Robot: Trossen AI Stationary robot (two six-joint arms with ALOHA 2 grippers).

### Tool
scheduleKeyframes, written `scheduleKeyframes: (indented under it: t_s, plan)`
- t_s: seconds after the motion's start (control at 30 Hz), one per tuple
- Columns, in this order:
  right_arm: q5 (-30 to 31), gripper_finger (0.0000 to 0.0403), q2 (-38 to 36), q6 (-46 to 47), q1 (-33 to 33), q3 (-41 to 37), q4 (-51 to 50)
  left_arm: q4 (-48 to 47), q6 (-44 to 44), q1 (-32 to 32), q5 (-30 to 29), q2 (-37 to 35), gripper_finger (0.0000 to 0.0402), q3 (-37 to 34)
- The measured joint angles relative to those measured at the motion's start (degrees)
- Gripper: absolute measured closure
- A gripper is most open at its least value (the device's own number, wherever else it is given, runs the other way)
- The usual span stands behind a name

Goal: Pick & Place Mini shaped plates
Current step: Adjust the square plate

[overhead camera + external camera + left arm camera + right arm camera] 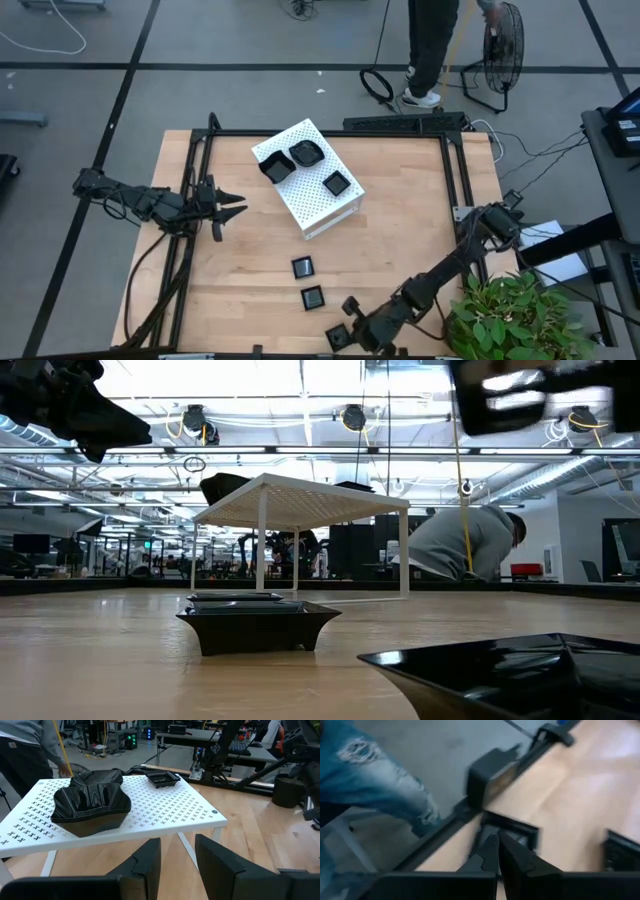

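My right gripper needs to pull the near plate (pixel 338 337) inward next to the other flat plates before gripping it, because it sits close to the black frame.
A white perforated box (pixel 308 178) stands mid-table on its legs and carries three glossy black mini shaped plates (pixel 305 153), two of them large in the left wrist view (pixel 90 805). More plates lie flat on the wood (pixel 302 267) (pixel 313 297), and one (pixel 338 338) sits by the near edge. My right gripper (pixel 496 842) is shut and hovers over that near plate (pixel 520 827). In the low view this plate (pixel 520 675) rests on the table and the gripper (pixel 530 400) is a blur above it. My left gripper (pixel 177 855) waits open at the table's left, pointing at the box.
A black frame (pixel 455 170) runs along the table's edges. A potted plant (pixel 510 315) stands at the near right corner. One person stands beyond the far edge (pixel 430 50). Legs in jeans (pixel 375 775) show just off the near edge.
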Motion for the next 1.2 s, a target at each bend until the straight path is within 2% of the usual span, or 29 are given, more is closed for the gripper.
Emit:
scheduleKeyframes:
  t_s: [0.43,0.6,1.0,1.13,1.2]
  plan:
    - [0.25,0.0403,4.33,-0.48,0.23,-1.06,4.61,-0.02,0.00,0.00,0.00,0.00,0.0279,0.02]
    - [0.65,0.0403,4.38,-0.44,-1.53,-0.99,2.69,-0.02,0.00,0.02,0.00,0.02,0.0279,0.02]
    - [14.95,0.0403,4.07,-0.33,-3.39,-0.99,0.66,0.00,0.00,0.00,0.00,0.02,0.0279,0.02]
    - [14.52,0.0403,3.83,-0.22,-3.20,-0.97,4.07,0.00,0.00,0.00,0.02,0.01,0.0279,0.02]
    - [9.94,0.0403,3.83,-0.26,-2.96,-0.99,5.70,-0.01,0.00,0.00,0.02,0.01,0.0279,0.02]
